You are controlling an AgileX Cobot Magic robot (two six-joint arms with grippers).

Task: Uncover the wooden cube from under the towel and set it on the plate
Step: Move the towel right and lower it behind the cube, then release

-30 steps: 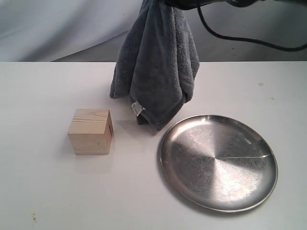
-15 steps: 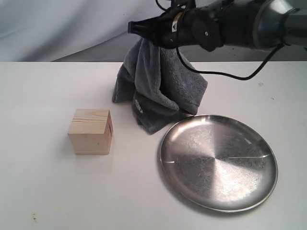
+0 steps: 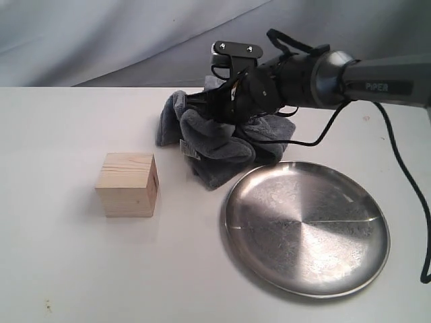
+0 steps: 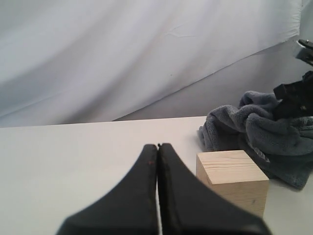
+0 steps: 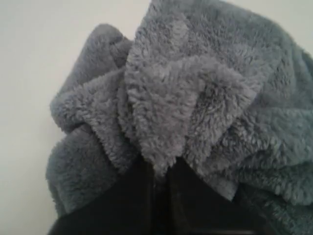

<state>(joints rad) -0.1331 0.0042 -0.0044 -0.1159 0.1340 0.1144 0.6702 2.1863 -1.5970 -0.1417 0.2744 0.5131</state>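
My right gripper keeps bringing the towel's fold down until it rests on the towel heap, and then lets go, because the dark grey towel is clear of the wooden cube.
The pale wooden cube stands uncovered on the white table, left of the silver plate. The dark grey towel lies crumpled behind them, close to the plate's far rim. My right gripper is low over the heap and shut on a fold of the towel; its dark fingers pinch the plush in the right wrist view. My left gripper is shut with nothing in it. It hovers beside the cube, with the towel beyond, and is out of the exterior view.
The right arm and its black cable reach in from the right, passing above the plate's far side. A grey backdrop rises behind the table's far edge.
The right gripper has come down with the towel, which hung tall a second ago and now rests bunched on the table. Cube and plate have not moved.
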